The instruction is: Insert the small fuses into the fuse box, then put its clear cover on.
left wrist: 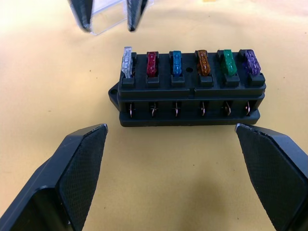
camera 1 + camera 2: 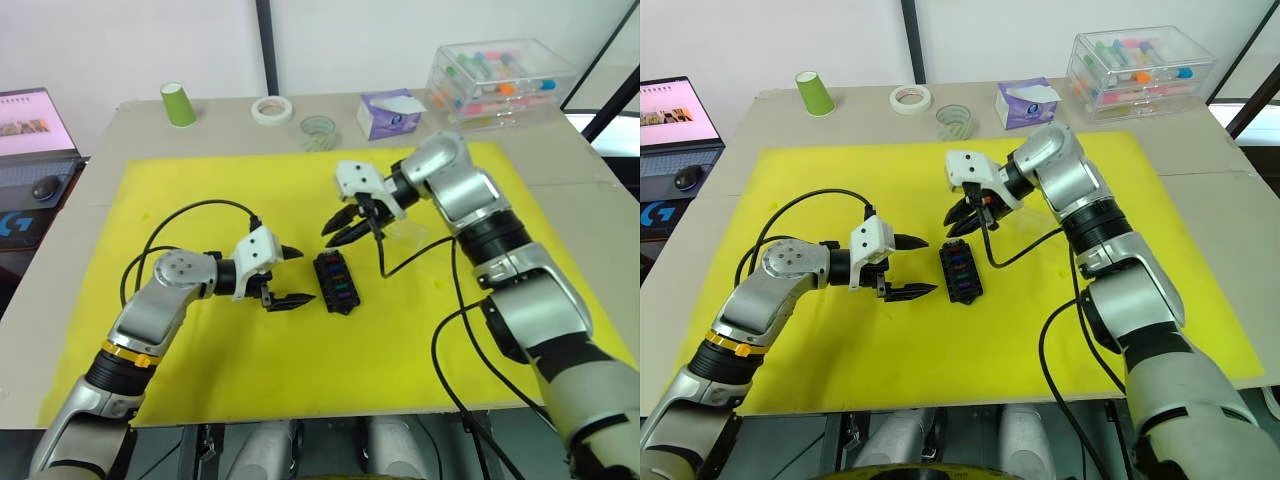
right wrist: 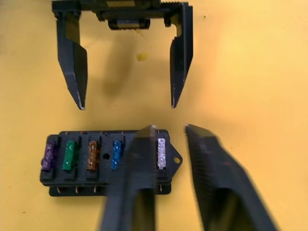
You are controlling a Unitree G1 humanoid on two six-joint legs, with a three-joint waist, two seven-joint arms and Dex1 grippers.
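Note:
The clear cover should leave the lower ledge of the black fuse box uncovered when I push the cover down, because metal terminals (image 3: 77,189) run along that ledge.
The black fuse box (image 2: 336,283) lies on the yellow mat (image 2: 200,350). Several small fuses stand in its slots in one row; the clear fuse (image 1: 127,62) at one end leans and sits higher than the red fuse (image 1: 152,62) beside it. My left gripper (image 2: 293,275) is open at mat level, just left of the box, with nothing between its fingers. Above the box's far end, over the clear fuse, my right gripper (image 2: 342,230) hovers nearly closed and empty. The clear cover (image 2: 408,235) lies on the mat to the right of the box, under the right arm.
Along the back of the table stand a green cup (image 2: 179,104), a white tape roll (image 2: 271,110), a clear tape roll (image 2: 318,132), a purple tissue box (image 2: 390,113) and a large clear storage box (image 2: 500,75). A laptop (image 2: 30,140) sits far left. Black cables trail over the mat.

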